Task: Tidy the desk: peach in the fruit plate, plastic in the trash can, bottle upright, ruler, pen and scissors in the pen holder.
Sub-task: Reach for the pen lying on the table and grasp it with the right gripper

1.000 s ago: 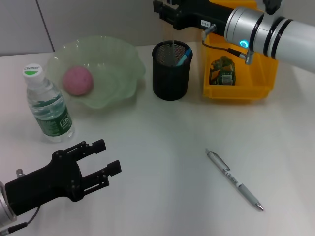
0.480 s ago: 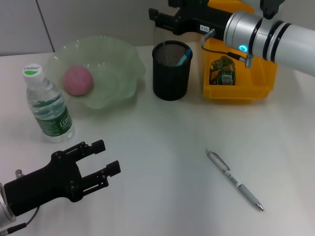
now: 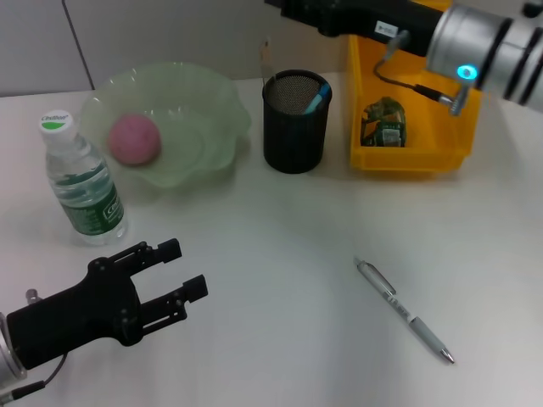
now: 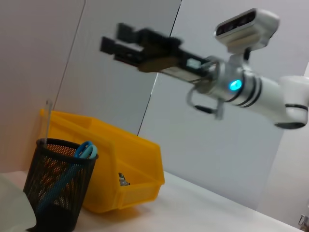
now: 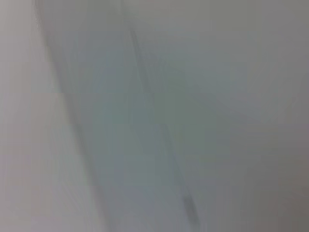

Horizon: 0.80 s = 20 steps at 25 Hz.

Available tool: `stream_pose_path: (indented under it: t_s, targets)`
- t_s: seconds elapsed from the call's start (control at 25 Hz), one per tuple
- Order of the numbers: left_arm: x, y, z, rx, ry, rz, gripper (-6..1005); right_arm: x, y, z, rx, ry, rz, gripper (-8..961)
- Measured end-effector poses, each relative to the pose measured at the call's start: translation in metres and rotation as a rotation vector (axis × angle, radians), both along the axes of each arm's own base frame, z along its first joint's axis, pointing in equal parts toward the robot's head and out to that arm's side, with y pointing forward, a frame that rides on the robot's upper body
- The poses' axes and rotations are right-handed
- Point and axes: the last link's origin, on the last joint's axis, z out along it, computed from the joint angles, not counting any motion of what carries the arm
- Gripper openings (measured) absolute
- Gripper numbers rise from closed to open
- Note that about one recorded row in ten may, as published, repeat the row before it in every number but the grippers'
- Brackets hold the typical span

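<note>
My right gripper is heading down to the pen's middle (image 3: 402,307) with the pen lying clear (image 3: 405,312) of the yellow bin, and it should keep going and close across the pen's body.
A pink peach (image 3: 134,139) lies in the green fruit plate (image 3: 208,110). The bottle (image 3: 83,180) stands upright at the left. The black mesh pen holder (image 3: 295,127) holds blue-handled scissors (image 3: 316,100) and a clear ruler (image 3: 264,58), which also shows as the ruler (image 4: 47,121) in the left wrist view. The pen (image 3: 405,311) lies flat on the table at the right. Crumpled plastic (image 3: 386,123) sits in the yellow bin (image 3: 441,148). My right gripper (image 4: 118,39) hangs open and empty high above the holder. My left gripper (image 3: 188,268) rests open near the front left.
The yellow bin stands right beside the pen holder at the back right. The bottle stands close in front of the fruit plate's left side. A wall runs behind the table.
The right gripper has risen and drawn back from just over the pen holder, leaving the ruler standing in it. The left arm has not moved.
</note>
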Motion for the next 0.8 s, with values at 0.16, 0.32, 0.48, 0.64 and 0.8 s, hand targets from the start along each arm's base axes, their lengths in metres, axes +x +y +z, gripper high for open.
stream_pose_path:
  t_s: [0.16,0.32,0.48,0.64,0.8]
  targets:
    - [0.001,0.002,0.0,0.007,0.006,-0.007,748,-0.009,-0.022,0.012,-0.193,-0.048,0.021,661]
    - [0.002,0.002,0.0,0.007,0.005,-0.01,748,-0.012,-0.041,0.016,-0.405,-0.227,-0.015,659]
    - [0.001,-0.001,0.001,0.005,0.0,-0.017,748,-0.012,-0.055,0.015,-0.653,-0.508,-0.152,656]
    - [0.002,-0.005,0.0,0.004,0.008,-0.053,749,-0.013,-0.059,0.016,-0.75,-0.64,-0.26,657]
    - [0.003,-0.009,-0.001,0.011,0.022,-0.098,749,-0.011,-0.063,0.014,-0.815,-0.835,-0.452,657]
